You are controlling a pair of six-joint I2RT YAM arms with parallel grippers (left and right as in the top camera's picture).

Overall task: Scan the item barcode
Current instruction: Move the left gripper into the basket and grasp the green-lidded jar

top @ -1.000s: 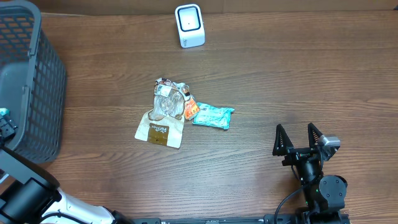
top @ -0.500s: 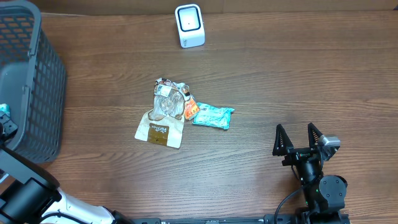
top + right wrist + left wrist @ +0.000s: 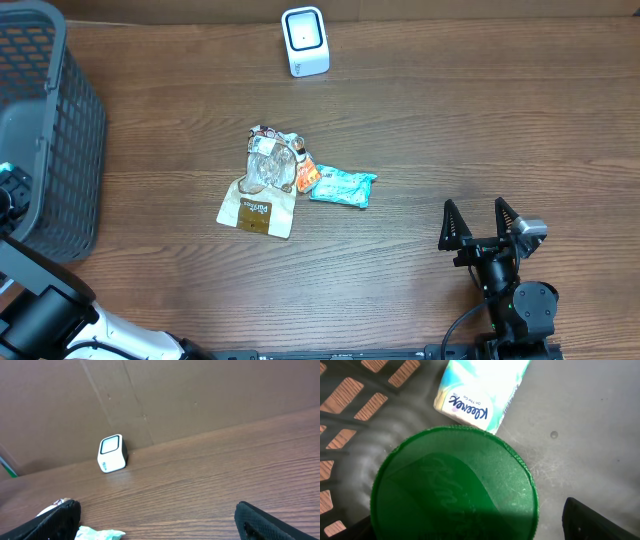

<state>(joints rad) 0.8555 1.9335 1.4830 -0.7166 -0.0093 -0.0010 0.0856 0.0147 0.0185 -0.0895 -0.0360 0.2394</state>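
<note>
Next, I open my left gripper, centre on the lid [image 3: 455, 482] and close before lifting, since the green lid sits nearer one finger with a gap at the other [image 3: 550, 516].
In the left wrist view a jar with a round green lid [image 3: 455, 490] stands on the grey basket floor [image 3: 580, 435], with a white-and-teal Kleenex pack [image 3: 480, 390] just beyond it. My left gripper [image 3: 470, 530] stands open astride the lid, and a gap shows between the lid and the right finger [image 3: 592, 520]. From overhead only a dark part of the left gripper [image 3: 10, 192] shows, at the basket's [image 3: 55, 130] left edge. The white scanner [image 3: 305, 41] stands at the table's far edge. My right gripper [image 3: 475, 225] is open and empty near the front right.
Mid-table lies a pile: a brown pouch [image 3: 258, 208], a clear snack bag [image 3: 272, 165], an orange packet [image 3: 307, 177] and a teal packet [image 3: 342, 186]. In the right wrist view, the scanner [image 3: 112, 453] stands before a cardboard wall [image 3: 200, 400], beyond the right gripper [image 3: 160, 525].
At the basket's left edge the dark part of the left gripper has shifted slightly. The small teal bit beside it has almost gone from view. The right arm and the pile have not moved.
</note>
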